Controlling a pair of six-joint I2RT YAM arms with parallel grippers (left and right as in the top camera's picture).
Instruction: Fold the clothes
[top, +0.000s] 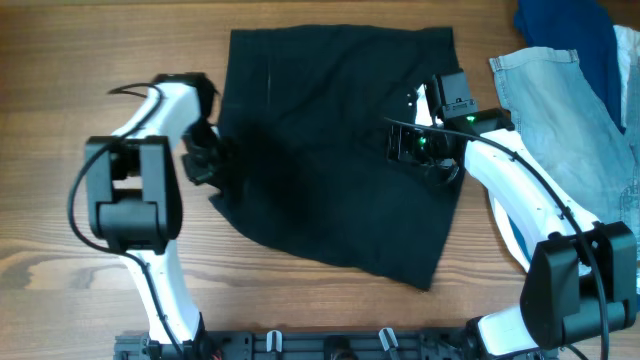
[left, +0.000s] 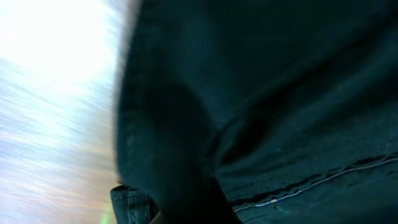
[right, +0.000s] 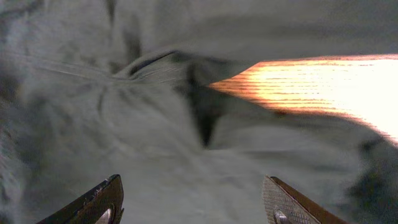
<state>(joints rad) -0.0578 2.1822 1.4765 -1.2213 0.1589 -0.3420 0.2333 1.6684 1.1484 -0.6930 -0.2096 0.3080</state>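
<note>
The shorts' near edge (top: 325, 258) slants from waistband to leg, so my left gripper should lay the waistband corner (top: 222, 204) closer to me and take that corner before folding.
The black shorts (top: 330, 130) lie spread flat across the middle of the table. My left gripper (top: 207, 158) sits at their left edge. In the left wrist view the black cloth (left: 280, 93) fills the right two thirds up close and covers the fingers, with a stitched hem (left: 127, 202) bunched at the bottom, so it looks shut on the shorts. My right gripper (top: 408, 145) hovers over the right part of the shorts. In the right wrist view its fingers (right: 193, 199) are spread wide and empty just above wrinkled cloth (right: 155, 124).
A pale blue denim garment (top: 560, 110) and a dark blue cloth (top: 565, 25) lie at the right rear, close to my right arm. Bare wooden table (top: 60, 50) shows left of the shorts and beyond the cloth edge in the right wrist view (right: 323, 87).
</note>
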